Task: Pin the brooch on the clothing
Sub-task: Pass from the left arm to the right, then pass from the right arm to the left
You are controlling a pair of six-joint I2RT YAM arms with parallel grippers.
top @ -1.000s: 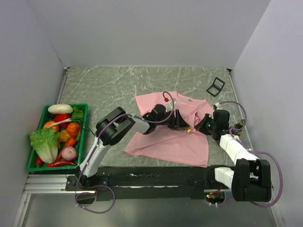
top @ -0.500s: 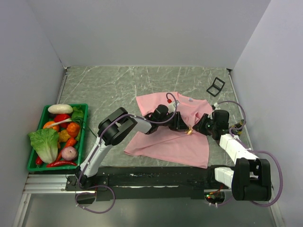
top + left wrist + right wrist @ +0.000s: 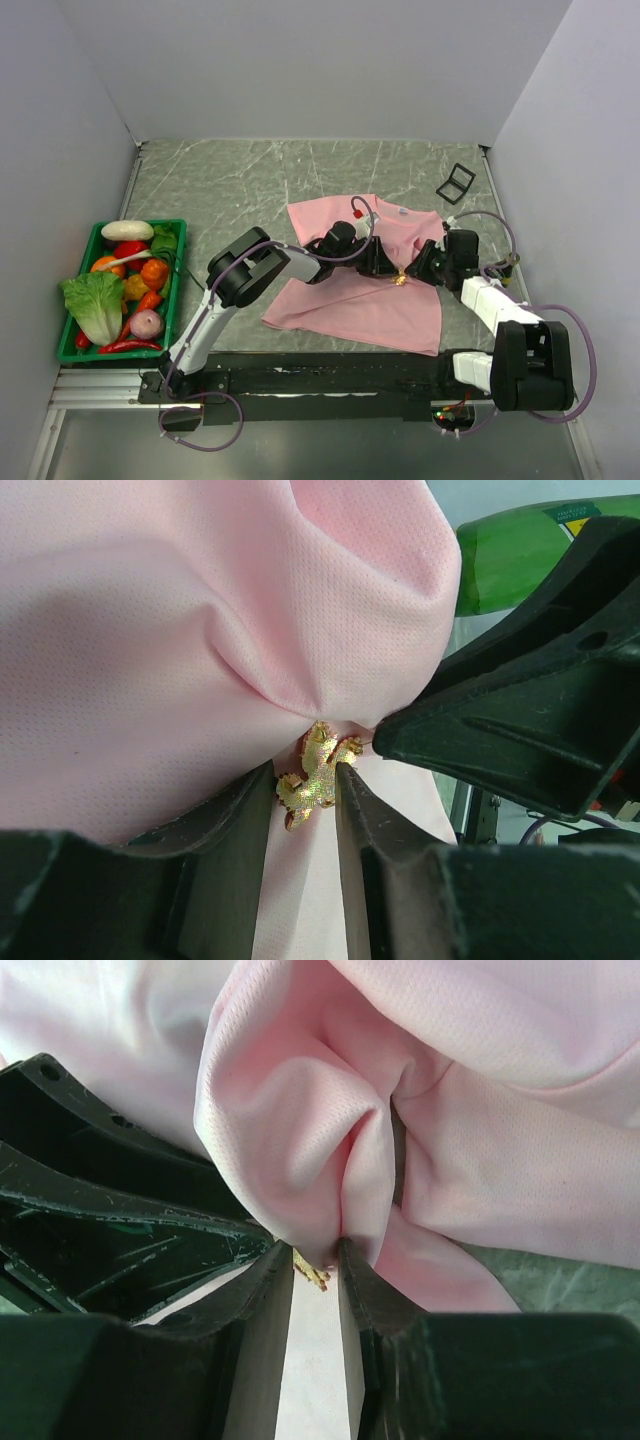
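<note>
The robot's left gripper spans the brooch's flat side next to the fold of the clothing, so it should open and pinch the brooch's lower end edge-on, and the right gripper should shift and open its fingers.
The pink T-shirt lies bunched on the marble table between the two arms. The tiny brooch, glittery gold with orange-red edges, sits where both grippers meet over the shirt. In the left wrist view my left gripper is shut on the brooch, which presses against a raised fold of shirt. In the right wrist view my right gripper is shut on a pinched fold of the shirt, with an edge of the brooch showing just under the fold. The two grippers' fingertips nearly touch.
A green basket of vegetables and fruit stands at the table's left edge. A small black frame lies at the back right. Walls close in the table at the back and both sides.
My left gripper has moved a little right with the brooch, and my right gripper has moved a little left, so the two now meet at the shirt fold.
</note>
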